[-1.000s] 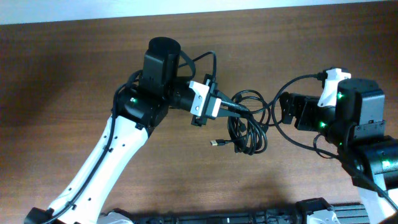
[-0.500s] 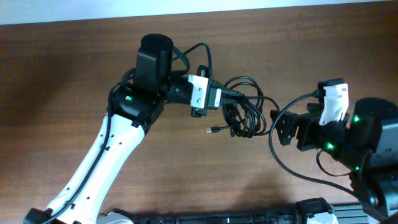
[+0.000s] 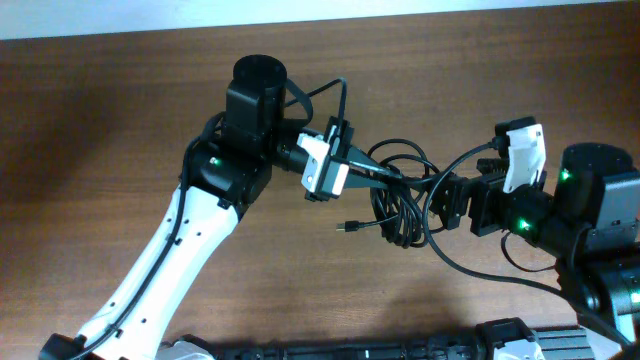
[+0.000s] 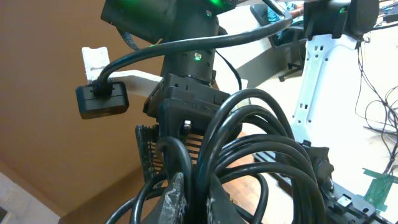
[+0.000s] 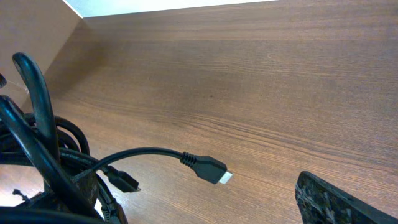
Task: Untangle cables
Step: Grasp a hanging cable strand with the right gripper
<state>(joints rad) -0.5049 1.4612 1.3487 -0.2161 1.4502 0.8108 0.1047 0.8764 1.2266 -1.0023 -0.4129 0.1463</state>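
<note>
The loops (image 3: 403,228) are hanging next to the open fingers of my right gripper. So my left gripper should first raise and turn the bundle (image 3: 396,206), and then my right gripper should take the loops.
The cables (image 3: 395,215) are a looped bundle of thin black cords at the table's middle, with one plug end (image 3: 350,226) sticking out to the left. My left gripper (image 3: 392,177) is shut on strands at the bundle's top; in the left wrist view its fingers (image 4: 177,199) pinch several strands (image 4: 208,155). My right gripper (image 3: 442,205) is open at the bundle's right edge. In the right wrist view, loops (image 5: 40,112) fill the left side. A silver-tipped plug (image 5: 208,168) hangs between the jaws. Only one finger (image 5: 329,202) shows clearly.
Brown wooden table (image 3: 120,120) all round. The left arm (image 3: 190,240) runs from the front left up to the middle. The right arm's body (image 3: 590,220) stands at the right. A thicker black wrist wire (image 3: 470,265) loops under the right gripper.
My left gripper carried the bundle left and back, then returned it right and forward. My right arm turned and came in against the bundle's right edge.
</note>
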